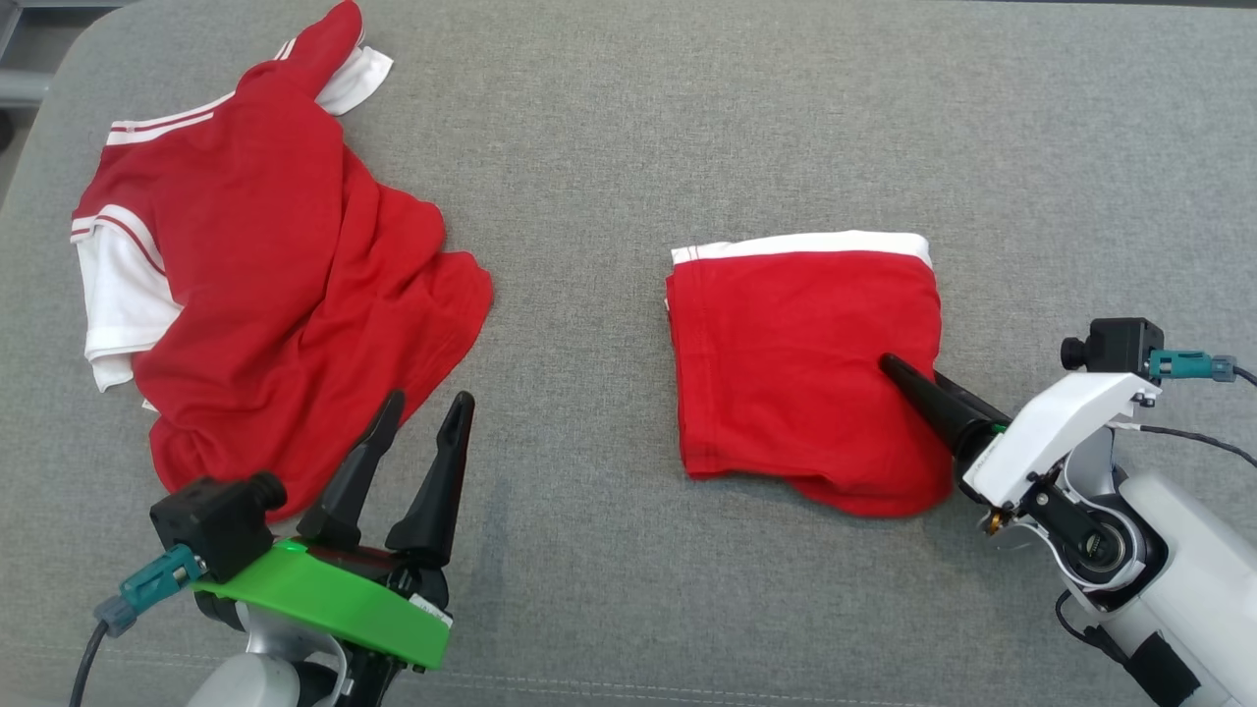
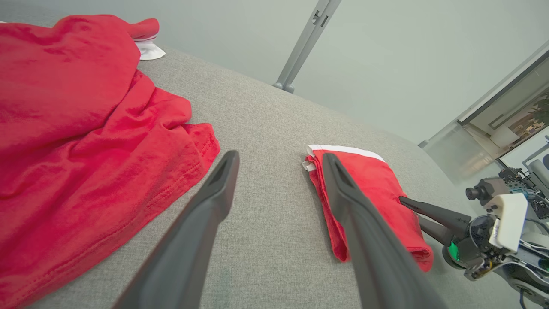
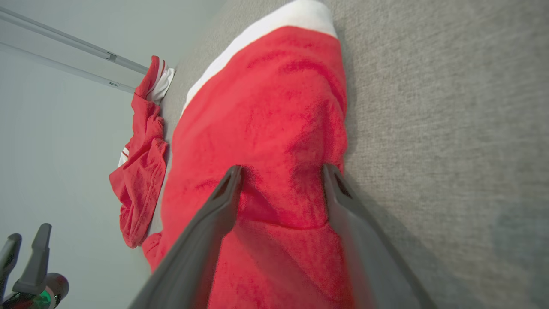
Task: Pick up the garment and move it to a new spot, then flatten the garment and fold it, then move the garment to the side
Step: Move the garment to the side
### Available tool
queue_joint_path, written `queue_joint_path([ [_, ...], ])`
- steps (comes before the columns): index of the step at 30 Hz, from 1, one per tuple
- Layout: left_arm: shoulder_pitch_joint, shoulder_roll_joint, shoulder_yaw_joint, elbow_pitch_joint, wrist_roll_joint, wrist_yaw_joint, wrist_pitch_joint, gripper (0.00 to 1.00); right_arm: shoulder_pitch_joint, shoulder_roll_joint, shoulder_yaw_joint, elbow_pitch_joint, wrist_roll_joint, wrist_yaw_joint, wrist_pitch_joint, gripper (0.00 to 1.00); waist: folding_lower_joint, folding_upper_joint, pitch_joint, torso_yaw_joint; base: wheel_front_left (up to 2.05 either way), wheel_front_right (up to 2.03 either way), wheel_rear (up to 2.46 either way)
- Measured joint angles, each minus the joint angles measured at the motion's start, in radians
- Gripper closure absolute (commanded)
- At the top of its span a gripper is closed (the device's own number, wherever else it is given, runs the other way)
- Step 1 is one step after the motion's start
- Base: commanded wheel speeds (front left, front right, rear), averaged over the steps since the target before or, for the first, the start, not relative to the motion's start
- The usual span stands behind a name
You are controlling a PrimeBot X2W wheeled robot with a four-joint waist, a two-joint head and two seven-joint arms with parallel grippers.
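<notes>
The crumpled red shirt [image 1: 277, 271] lies with its plain side up but has striped trim [image 1: 165, 125], so I expect a hidden printed front to show when I spread it out.
A folded red garment [image 1: 786, 363] with a white band along its far edge lies right of centre on the grey cushion [image 1: 589, 196]. My right gripper [image 1: 908, 371] rests on its near right part, jaws open, with a hump of red cloth between the fingers [image 3: 282, 171]. The same folded garment [image 2: 377, 180] and right gripper [image 2: 411, 210] show in the left wrist view. A crumpled red shirt [image 1: 275, 275] with white sleeves lies at the left. My left gripper [image 1: 428, 401] hovers open and empty just off its near right hem [image 2: 279, 156].
Bare grey cushion runs between the two red pieces and along the near edge. The cushion's rounded far-left corner [image 1: 88, 39] drops to the floor. A metal post [image 2: 300, 47] and a glass partition [image 2: 472, 146] stand beyond the far edge.
</notes>
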Motion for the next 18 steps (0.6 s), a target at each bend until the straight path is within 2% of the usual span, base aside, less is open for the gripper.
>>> queue_joint_path([
  [1, 0.000, -0.001, 0.000, 0.001, 0.000, 0.000, 0.000, 0.00, -0.003, -0.001, -0.001, 0.006, 0.005, 0.003, 0.005, 1.00, 0.0000, 0.0000, 0.000, 0.001, 0.00, 0.00, 0.00],
  [5, 0.000, -0.002, 0.001, 0.002, 0.000, 0.000, -0.002, 0.00, -0.024, -0.014, 0.000, 0.012, 0.007, 0.028, 0.025, 1.00, 0.0000, 0.0000, -0.002, 0.003, 0.00, 0.00, 0.00],
  [9, 0.000, 0.000, 0.022, 0.004, 0.001, 0.000, -0.004, 0.00, -0.060, -0.076, -0.010, 0.016, -0.001, 0.033, 0.051, 1.00, 0.0000, 0.0000, -0.002, -0.001, 0.00, 0.00, 0.00],
  [14, 0.000, 0.008, 0.040, 0.004, 0.026, 0.000, -0.013, 0.00, -0.101, -0.186, -0.050, 0.047, -0.021, 0.030, 0.078, 1.00, 0.0000, 0.0000, 0.007, -0.017, 0.00, 0.00, 0.00],
  [18, -0.001, 0.027, 0.047, 0.017, 0.051, 0.000, -0.013, 0.00, -0.135, -0.258, -0.081, 0.083, -0.033, 0.001, 0.098, 1.00, 0.0000, 0.0000, 0.018, -0.029, 0.00, 0.00, 0.00],
])
